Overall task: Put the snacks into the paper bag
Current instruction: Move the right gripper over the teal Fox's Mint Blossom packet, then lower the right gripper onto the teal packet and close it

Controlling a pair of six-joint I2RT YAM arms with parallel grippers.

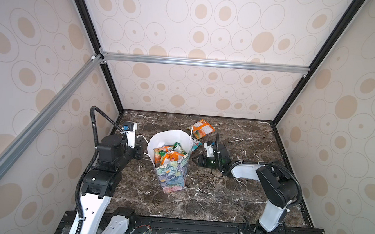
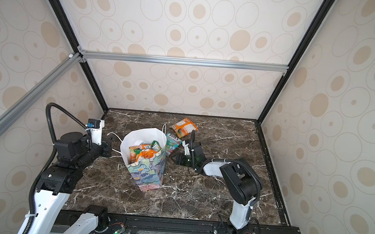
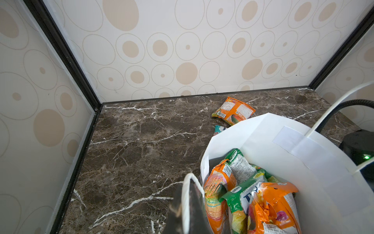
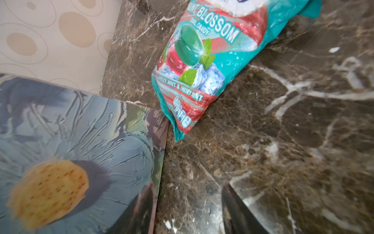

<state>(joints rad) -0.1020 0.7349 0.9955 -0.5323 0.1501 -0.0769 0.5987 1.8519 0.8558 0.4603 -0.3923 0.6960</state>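
The teal packet's near corner (image 4: 181,124) points at the open fingers of the robot's right gripper, so that gripper should keep going forward along the paper bag's side and close on that corner (image 2: 168,153).
The paper bag (image 1: 172,175) (image 2: 150,173) stands upright mid-table, floral outside, white inside (image 3: 283,162). Several snacks (image 1: 167,154) (image 3: 242,192) fill it, orange and green. My left gripper (image 1: 139,152) (image 3: 188,202) is shut on the bag's white cord handle (image 3: 185,194) at its left rim. An orange packet (image 1: 201,129) (image 2: 184,127) (image 3: 232,110) lies behind the bag. A teal mint packet (image 1: 197,144) (image 2: 172,143) (image 4: 212,60) lies against the bag's right rear side. My right gripper (image 1: 195,160) (image 2: 175,159) (image 4: 187,186) stands open and empty, low beside the bag's right wall (image 4: 70,131), just short of the teal packet.
The dark marble table (image 1: 221,193) is boxed in by patterned walls at the back and both sides. A black rail (image 1: 196,228) runs along the front edge. The bag's other cord handle (image 3: 334,109) arches over its right rim.
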